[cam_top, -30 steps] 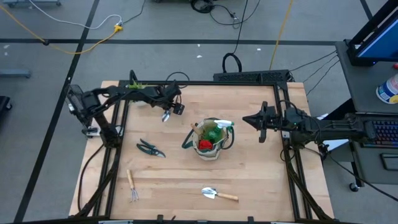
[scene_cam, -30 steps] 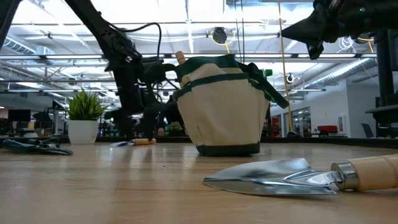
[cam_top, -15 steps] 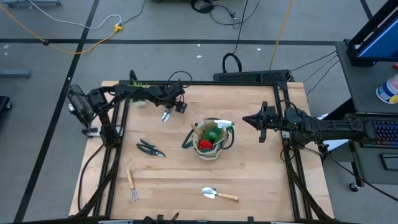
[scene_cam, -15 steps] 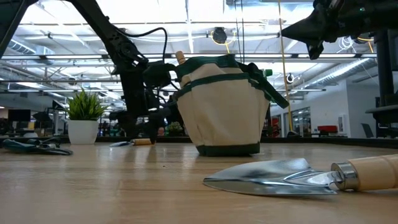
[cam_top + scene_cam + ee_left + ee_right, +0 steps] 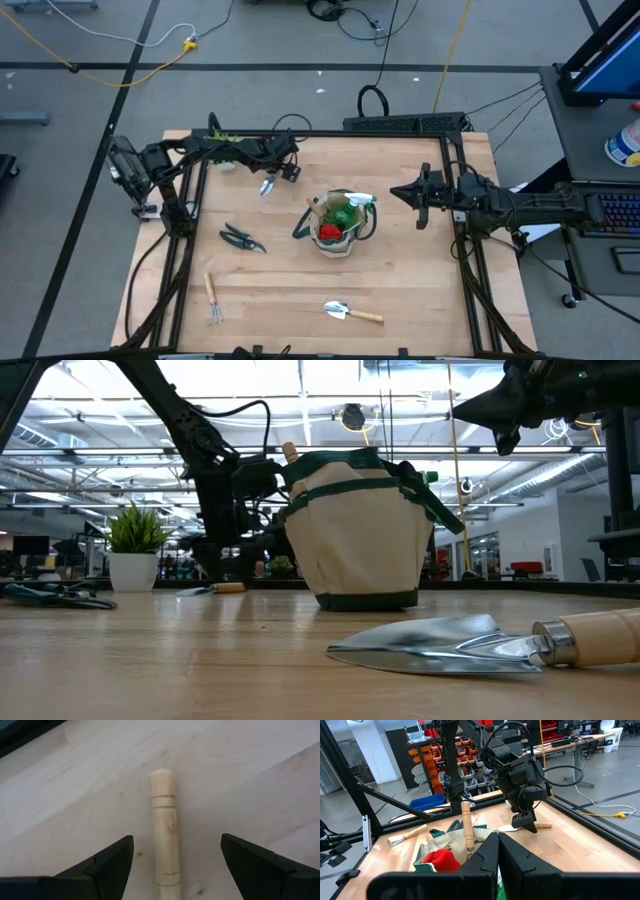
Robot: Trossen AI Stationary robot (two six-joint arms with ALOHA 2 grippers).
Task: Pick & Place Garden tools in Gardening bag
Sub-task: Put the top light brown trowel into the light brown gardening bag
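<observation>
The trowel's handle (image 5: 166, 832) should also keep sticking out when I lower the trowel into the bag, because a wooden handle (image 5: 316, 208) already sticks up from it.
My left gripper (image 5: 274, 178) is open and hovers low over a wooden-handled trowel (image 5: 266, 187) that lies flat on the table at the far left. In the left wrist view its fingers (image 5: 107, 865) stand on either side of the wooden handle (image 5: 165, 830) without touching it. The beige gardening bag (image 5: 340, 228) stands upright mid-table and holds a green spray bottle (image 5: 347, 210), a red glove (image 5: 328, 233) and a wooden-handled tool (image 5: 466, 822). My right gripper (image 5: 416, 196) is shut and empty, raised to the right of the bag.
Dark pruning shears (image 5: 242, 238) lie left of the bag. A hand fork (image 5: 212, 298) lies near the front left, and a trowel (image 5: 352, 313) lies in front of the bag. A small potted plant (image 5: 133, 550) stands at the far left corner.
My left gripper has shifted a little sideways over the trowel's handle at the far left, staying open. The trowel has not moved.
</observation>
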